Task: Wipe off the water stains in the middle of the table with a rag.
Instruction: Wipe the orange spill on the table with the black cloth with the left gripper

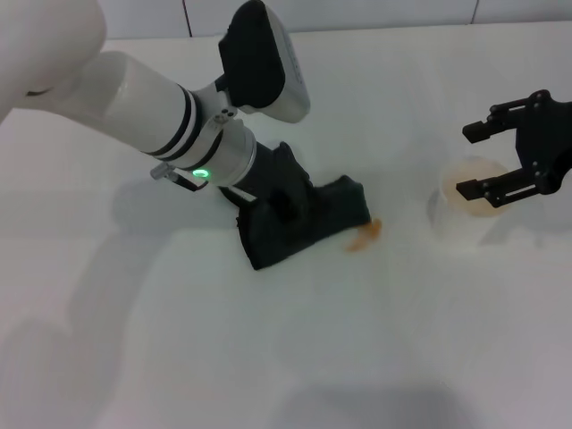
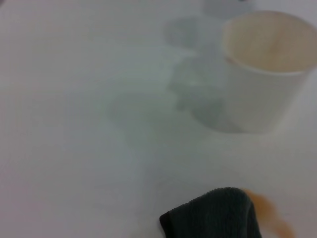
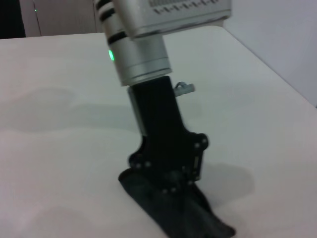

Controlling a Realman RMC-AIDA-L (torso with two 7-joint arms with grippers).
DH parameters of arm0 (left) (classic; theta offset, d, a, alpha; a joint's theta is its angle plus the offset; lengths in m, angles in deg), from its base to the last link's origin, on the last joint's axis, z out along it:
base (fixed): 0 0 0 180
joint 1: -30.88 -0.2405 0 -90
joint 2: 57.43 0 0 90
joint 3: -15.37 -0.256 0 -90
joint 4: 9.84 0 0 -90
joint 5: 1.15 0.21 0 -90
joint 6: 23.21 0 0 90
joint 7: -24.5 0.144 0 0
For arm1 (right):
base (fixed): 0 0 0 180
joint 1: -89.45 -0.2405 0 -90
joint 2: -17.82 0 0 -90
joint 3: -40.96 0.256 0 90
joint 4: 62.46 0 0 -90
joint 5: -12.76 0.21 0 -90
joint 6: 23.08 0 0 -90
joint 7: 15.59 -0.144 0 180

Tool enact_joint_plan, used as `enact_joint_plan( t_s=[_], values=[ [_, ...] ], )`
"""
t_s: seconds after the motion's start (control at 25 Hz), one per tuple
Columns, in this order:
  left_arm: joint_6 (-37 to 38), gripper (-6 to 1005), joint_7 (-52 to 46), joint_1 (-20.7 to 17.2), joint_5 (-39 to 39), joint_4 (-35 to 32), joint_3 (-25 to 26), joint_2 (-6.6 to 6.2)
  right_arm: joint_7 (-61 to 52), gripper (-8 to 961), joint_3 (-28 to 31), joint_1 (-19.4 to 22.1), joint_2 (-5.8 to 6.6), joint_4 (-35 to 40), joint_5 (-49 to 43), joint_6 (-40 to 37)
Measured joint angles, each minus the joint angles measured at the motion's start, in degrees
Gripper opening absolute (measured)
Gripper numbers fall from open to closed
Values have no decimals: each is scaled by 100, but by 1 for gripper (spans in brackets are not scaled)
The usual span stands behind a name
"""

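My left gripper should first pull the rag back and then push it over the stain, because the orange water stain shows past the rag's edge.
The dark green rag lies on the white table near the middle. My left gripper is down on the rag and shut on it, pressing it to the table. The orange water stain sits right at the rag's right edge, partly under it. The left wrist view shows the rag's corner with the stain beside it. The right wrist view shows the left gripper planted in the rag. My right gripper is open, hovering at the far right over the cup.
A white paper cup with orange residue inside stands upright to the right of the stain, below the right gripper; it also shows in the left wrist view. The table's far edge meets a wall at the back.
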Motion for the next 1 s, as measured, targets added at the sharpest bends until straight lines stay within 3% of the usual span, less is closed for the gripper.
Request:
enact_joint_plan(
  t_s=[0.24, 0.36, 0.64, 1.0],
  values=[
    [-748, 92, -178, 127, -13, 379, 4, -17, 64, 776, -1, 0, -39, 2, 0, -3],
    [-768, 93, -160, 128, -26, 409, 56, -24, 116, 776, -6, 1, -48, -10, -1, -3],
    [218, 96, 319, 166, -275, 300, 5, 21, 179, 776, -9, -6, -50, -46, -1, 23],
    [1600, 100, 952, -61, -373, -30, 185, -30, 180, 776, 32, 74, -50, -9, 7, -7]
  ],
)
